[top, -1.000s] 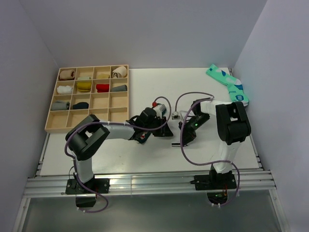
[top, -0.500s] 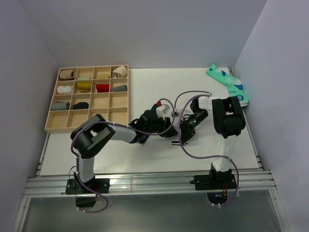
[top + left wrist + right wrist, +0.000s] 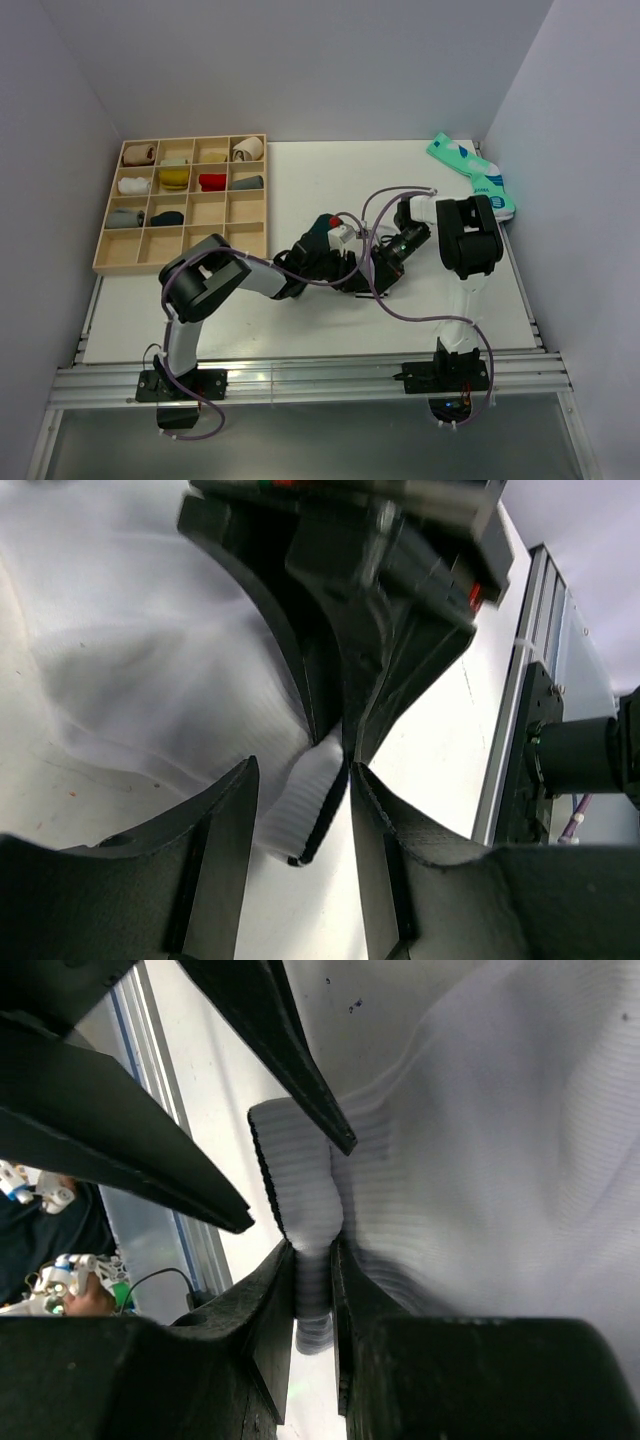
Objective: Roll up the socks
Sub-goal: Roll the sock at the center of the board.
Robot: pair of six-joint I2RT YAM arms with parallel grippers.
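Observation:
The ribbed cuff [image 3: 303, 1182] is pinched beside its black edge by my right gripper. My left gripper should hold the cuff while my right gripper moves back and takes that edge [image 3: 265, 1174].
A white sock [image 3: 150, 660] lies bunched on the table. Its ribbed cuff [image 3: 305, 805], edged in black, stands up between the two grippers. My right gripper [image 3: 312, 1250] is shut on that cuff [image 3: 300, 1175], pinching the ribbed fabric flat. My left gripper [image 3: 300, 770] faces it tip to tip, with its jaws apart on either side of the cuff's free end and a gap on the left side. In the top view both grippers meet at the table's middle, left gripper [image 3: 345, 268] and right gripper [image 3: 383, 268], and they cover much of the white sock.
A wooden compartment tray [image 3: 247, 215] with several rolled socks stands at the back left. A mint-green pair [image 3: 475, 175] lies at the back right by the wall. The metal rail [image 3: 300, 375] runs along the near edge. A cable [image 3: 385, 300] loops beside the right gripper.
The left arm has reached further right, up to the right gripper, and its jaws have spread wider. The right gripper has kept its pinch on the cuff.

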